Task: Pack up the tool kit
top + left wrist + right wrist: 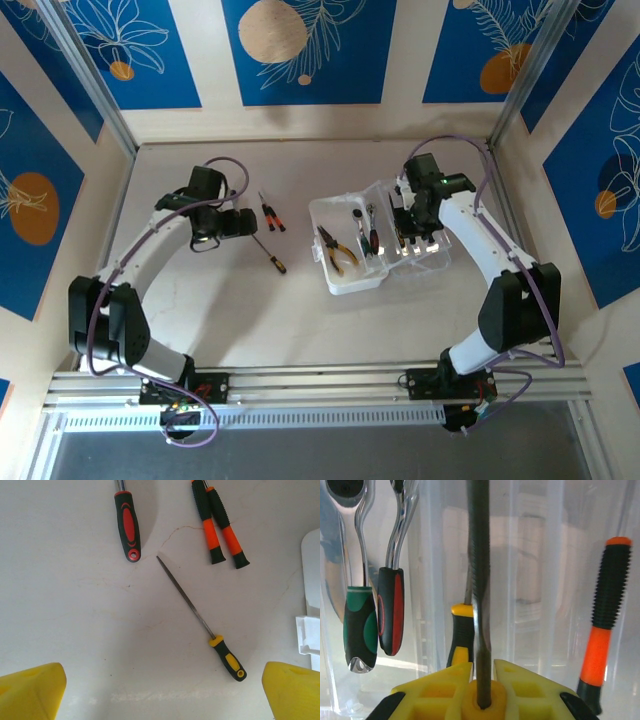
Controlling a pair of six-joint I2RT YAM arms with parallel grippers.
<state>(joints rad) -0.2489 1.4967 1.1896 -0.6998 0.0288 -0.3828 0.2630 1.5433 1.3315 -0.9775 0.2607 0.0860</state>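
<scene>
The orange-and-black screwdrivers (272, 217) are far from my right gripper, so it should put the dark file down in the case (530, 605) and then take a screwdriver from my left gripper.
The tool kit's clear case (352, 283) lies open right of the table's middle, with yellow-handled pliers (337, 250) and a red-handled tool (370, 230) inside. My right gripper (405, 228) hovers over the case's right half, shut (482, 682) on a dark file (479, 580) by its yellow handle. My left gripper (215, 228) stands wide open (162, 692) above the table. Ahead of it lie a yellow-and-black-handled file (227, 658), a red-and-black-handled tool (128, 525) and two orange-and-black screwdrivers (222, 530).
In the right wrist view, a green-handled ratchet (360, 630), a red-handled ratchet (391, 610), a yellow-and-black handle (461, 635) and an orange-and-black screwdriver (605, 625) lie in the case. The case's edge (310, 605) sits right of the loose tools. Walls enclose the table.
</scene>
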